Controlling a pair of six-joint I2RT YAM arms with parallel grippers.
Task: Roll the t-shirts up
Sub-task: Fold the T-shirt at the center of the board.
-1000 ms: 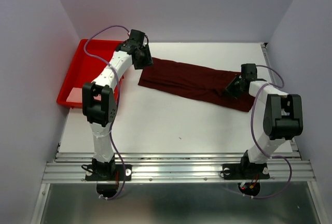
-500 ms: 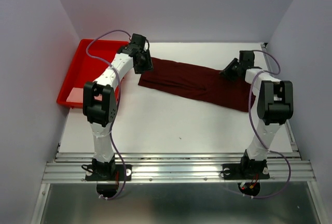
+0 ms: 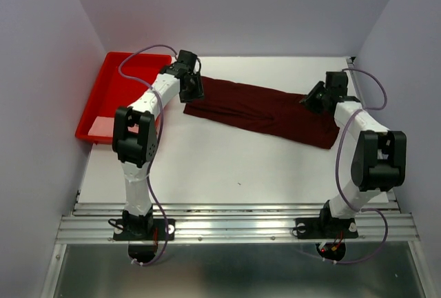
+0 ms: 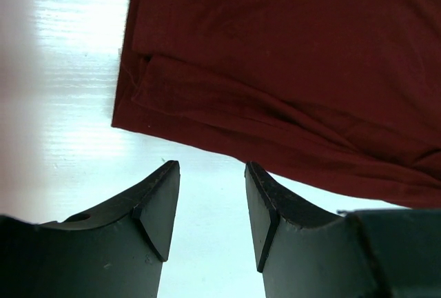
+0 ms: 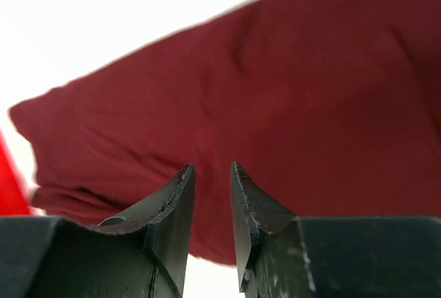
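The dark maroon t-shirt's strip (image 3: 260,113) is lying at a slant across the white table, so next my left gripper pulls the strip's end (image 3: 197,110) by the red tray closer to straighten the strip before rolling.
The dark maroon t-shirt (image 3: 255,108) lies on the white table as a long folded strip, running from upper left down to the right. My left gripper (image 3: 193,92) hovers at the strip's left end. In the left wrist view it (image 4: 210,167) is open over bare table, just short of the t-shirt's (image 4: 289,70) hem. My right gripper (image 3: 312,99) is at the far edge of the strip's right end. Its jaws (image 5: 212,168) stand a little apart with nothing between them, above the t-shirt (image 5: 275,84).
A bright red plastic tray (image 3: 110,91) sits at the table's left edge, beside the left arm; a sliver of the tray (image 5: 7,181) shows in the right wrist view. Grey walls close in left, right and behind. A metal rail (image 3: 234,219) runs along the near edge.
The right gripper has gone from shut to open and moved from the strip's right end toward its far right edge. The left gripper shifted slightly right.
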